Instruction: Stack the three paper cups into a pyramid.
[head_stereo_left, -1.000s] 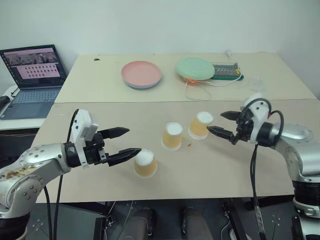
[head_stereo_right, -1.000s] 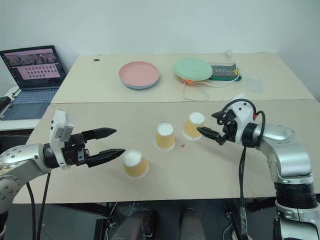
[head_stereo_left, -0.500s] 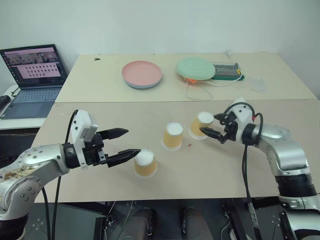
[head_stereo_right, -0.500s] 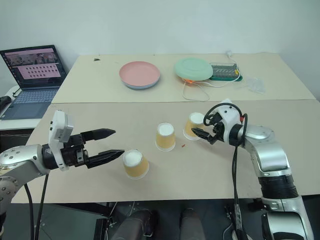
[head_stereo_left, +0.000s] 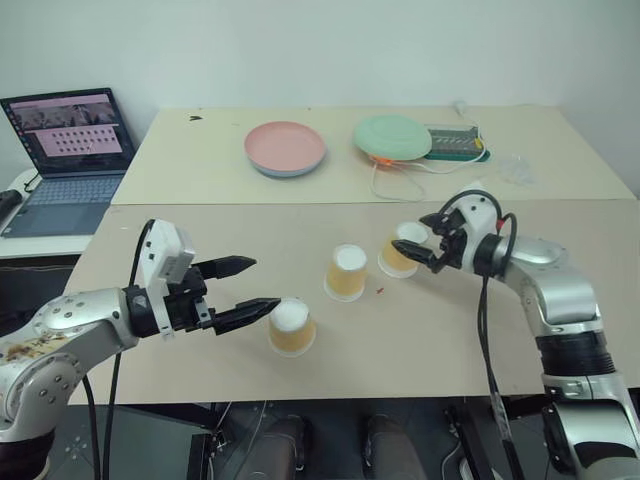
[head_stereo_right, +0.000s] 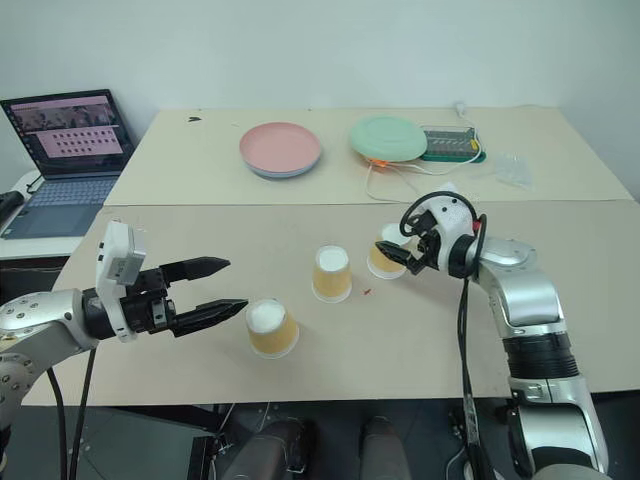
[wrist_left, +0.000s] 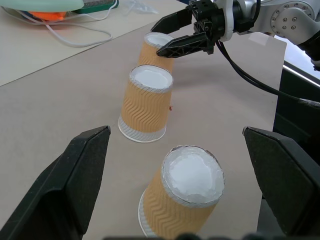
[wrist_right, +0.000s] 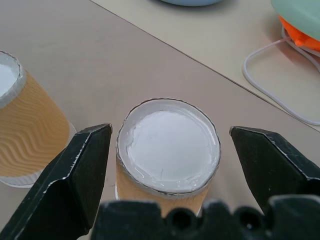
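The cups flare downward (head_stereo_left: 344, 291). So the cup at my right gripper (head_stereo_left: 402, 252) will touch the middle cup rim first, with the cups' tops apart, when I bring it over.
Three yellow-orange paper cups stand upside down, apart from one another, on the near table: a nearest cup (head_stereo_left: 291, 327), a middle cup (head_stereo_left: 346, 272) and a right cup (head_stereo_left: 401, 251). My right gripper (head_stereo_left: 410, 236) is open around the top of the right cup (wrist_right: 167, 145), one finger (wrist_right: 82, 165) on each side with a gap between finger and cup. My left gripper (head_stereo_left: 266, 282) hangs open just left of the nearest cup (wrist_left: 182, 200), not touching it. No cup rests on another.
On the far table lie a pink plate (head_stereo_left: 285, 148), an upturned green plate (head_stereo_left: 391, 136), a white cable (head_stereo_left: 400, 185) and a green tray (head_stereo_left: 455, 142). A laptop (head_stereo_left: 68, 150) sits open at the far left. The table's front edge runs close below the nearest cup.
My right gripper has moved left towards the right cup and now straddles its top, still open. The left gripper and all three cups have stayed put.
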